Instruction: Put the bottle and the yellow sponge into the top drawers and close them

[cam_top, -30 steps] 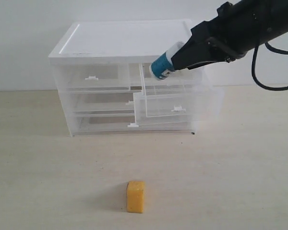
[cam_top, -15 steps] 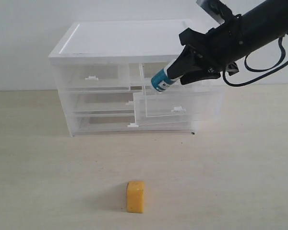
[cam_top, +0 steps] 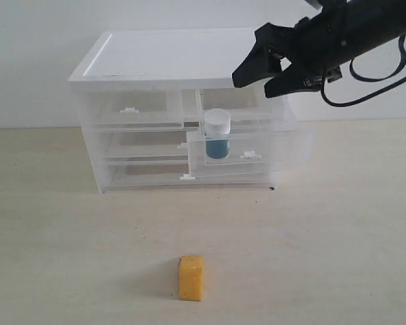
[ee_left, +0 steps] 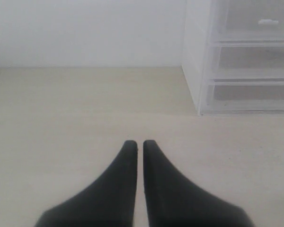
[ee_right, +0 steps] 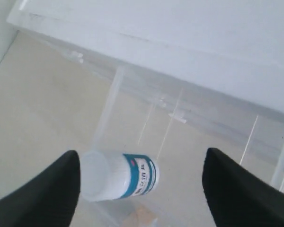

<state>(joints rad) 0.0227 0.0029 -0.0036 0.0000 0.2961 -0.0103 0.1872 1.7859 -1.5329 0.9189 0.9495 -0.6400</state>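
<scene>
The bottle [cam_top: 217, 143] is standing loose and its white cap [cam_top: 217, 120] is higher than the drawer's rim, so the bottle will fall onto its side when I push it.
The teal-blue bottle [cam_top: 217, 135] with its white cap stands upright inside the pulled-out right top drawer [cam_top: 257, 142]; the right wrist view shows the bottle [ee_right: 120, 176] loose below my spread fingers. My right gripper [cam_top: 260, 76] hangs open above that drawer, holding nothing. The left top drawer [cam_top: 128, 110] is shut. The yellow sponge [cam_top: 191, 277] lies alone on the table near the front. My left gripper [ee_left: 136, 144] is shut and empty, low over the table well in front of the cabinet, off to its left.
The white-topped cabinet [cam_top: 176, 57] stands at the back against the wall, with two full-width clear drawers [cam_top: 142, 172] below the top pair. The open drawer juts out toward the front. Bare table [cam_top: 311, 257] surrounds the sponge.
My right gripper has opened and let go of the bottle, which dropped into the open right top drawer and now stands upright. The gripper moved sideways and slightly down. The left gripper stayed still.
</scene>
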